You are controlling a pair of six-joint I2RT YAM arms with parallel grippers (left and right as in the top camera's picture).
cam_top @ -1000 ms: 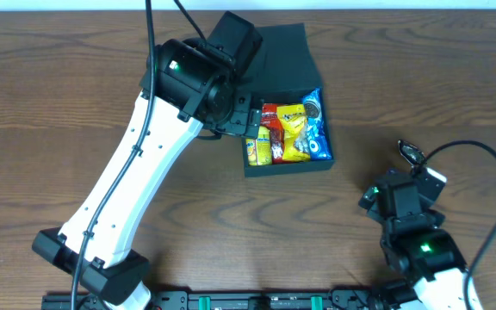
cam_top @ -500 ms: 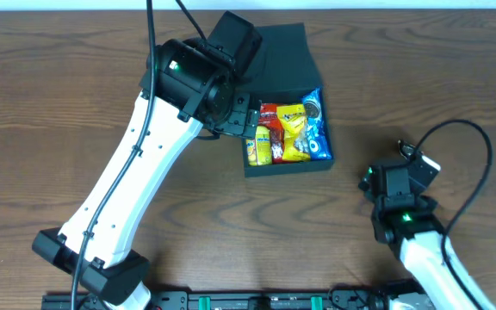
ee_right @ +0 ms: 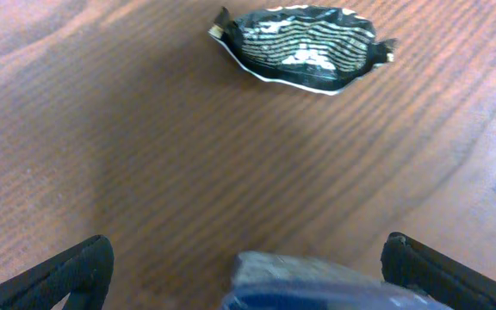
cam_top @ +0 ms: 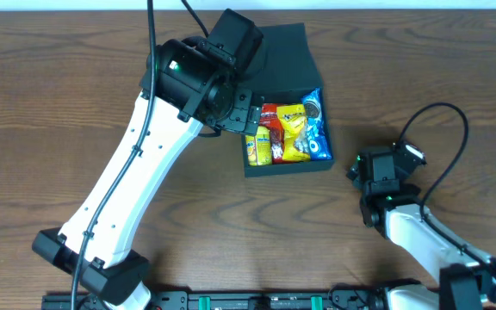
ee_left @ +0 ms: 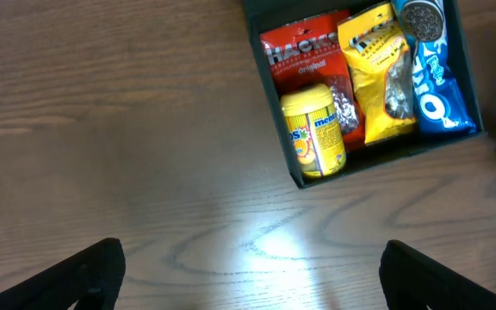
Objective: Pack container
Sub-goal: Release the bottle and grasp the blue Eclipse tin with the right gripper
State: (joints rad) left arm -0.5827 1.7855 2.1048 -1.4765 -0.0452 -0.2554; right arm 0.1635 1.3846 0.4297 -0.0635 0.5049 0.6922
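Next, my right gripper picks up the blue-grey packet [ee_right: 308, 282] and lays it over the yellow packet [cam_top: 294, 134], since the blue-grey one lies across the container from my left gripper.
The container [cam_top: 288, 167] is a dark square box with its lid [cam_top: 287, 53] hinged open at the back. It holds a red packet [ee_left: 304, 53], a yellow tub [ee_left: 314, 129], a yellow packet [ee_left: 377, 73] and a blue cookie packet [ee_left: 433, 82]. My left gripper [ee_left: 257, 284] is open and empty, above the bare table just left of the box's front wall [ee_left: 403, 153]. My right gripper [ee_right: 257, 280] is open over the table to the right of the box. A black-and-white striped packet [ee_right: 304, 47] lies ahead of it. A blurred blue-grey shape [ee_right: 317, 288] sits between its fingers.
The left arm [cam_top: 127, 189] runs diagonally from the lower left to the box. The right arm [cam_top: 420, 241] comes in from the lower right. The striped packet also shows beside the right wrist in the overhead view [cam_top: 411, 153]. The table is brown wood.
The right arm has moved down and to the left, toward the box. The left arm and the box's contents have not moved.
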